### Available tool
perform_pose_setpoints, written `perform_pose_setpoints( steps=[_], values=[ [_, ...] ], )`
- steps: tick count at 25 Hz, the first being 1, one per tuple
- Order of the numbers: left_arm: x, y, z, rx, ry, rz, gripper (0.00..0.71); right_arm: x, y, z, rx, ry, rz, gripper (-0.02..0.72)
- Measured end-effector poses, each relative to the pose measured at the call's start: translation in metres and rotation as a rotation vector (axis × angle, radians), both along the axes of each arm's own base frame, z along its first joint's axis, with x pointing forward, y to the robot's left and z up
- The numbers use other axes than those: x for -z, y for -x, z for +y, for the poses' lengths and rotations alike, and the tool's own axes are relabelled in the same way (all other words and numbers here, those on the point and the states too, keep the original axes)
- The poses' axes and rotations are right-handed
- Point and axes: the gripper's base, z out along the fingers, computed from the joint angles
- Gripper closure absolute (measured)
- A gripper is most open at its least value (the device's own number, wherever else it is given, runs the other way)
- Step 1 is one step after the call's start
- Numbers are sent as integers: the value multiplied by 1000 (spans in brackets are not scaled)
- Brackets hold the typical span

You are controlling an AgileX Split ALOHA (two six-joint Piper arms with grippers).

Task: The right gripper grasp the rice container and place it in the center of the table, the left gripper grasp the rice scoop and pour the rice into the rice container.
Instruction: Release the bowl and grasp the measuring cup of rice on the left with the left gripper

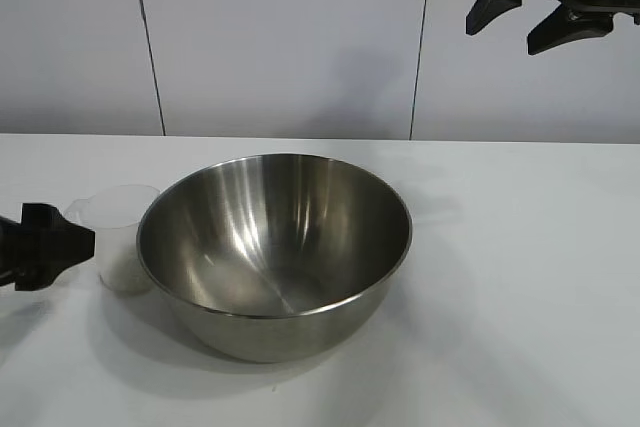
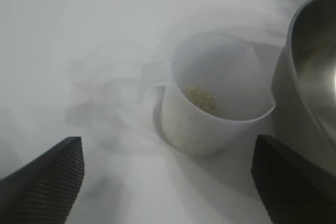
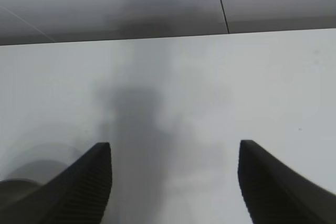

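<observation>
Next, I move my left gripper back and bring it around to grab the scoop by its handle, because the rice scoop's body stands close against the rice container.
The steel rice container stands on the white table near its middle; it also shows in the left wrist view. The translucent rice scoop stands upright just left of it, touching or nearly touching its side, with rice in its bottom. The scoop has its small handle turned toward my left gripper. My left gripper is open and empty, low at the table's left edge, a little short of the scoop, and shows in its own view. My right gripper is open and empty, raised high at the back right.
A pale panelled wall runs behind the table. The table surface to the right of the container and in front of it is bare white.
</observation>
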Motion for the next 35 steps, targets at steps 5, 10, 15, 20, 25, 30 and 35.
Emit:
perform_pose_setpoints(
  steps=[5,10,15,20,25,30,35],
  values=[
    [18,0,0,24,-21,-55,84,0,0,0,0,0,-1,230],
    [33,0,10,-80,-54,-83,84,0,0,0,0,0,-1,230],
    [42,2,15,-121,-82,-52,105,0,0,0,0,0,-1,230],
    [40,-8,12,-118,-80,-88,109,0,0,0,0,0,-1,230],
    [35,-23,8,-108,-83,-145,110,0,0,0,1,0,-2,230],
    [38,-33,4,-105,-81,-160,110,0,1,0,2,-6,9,230],
    [54,-37,0,-67,-91,-122,110,6,8,3,-37,-10,107,230]
  ],
)
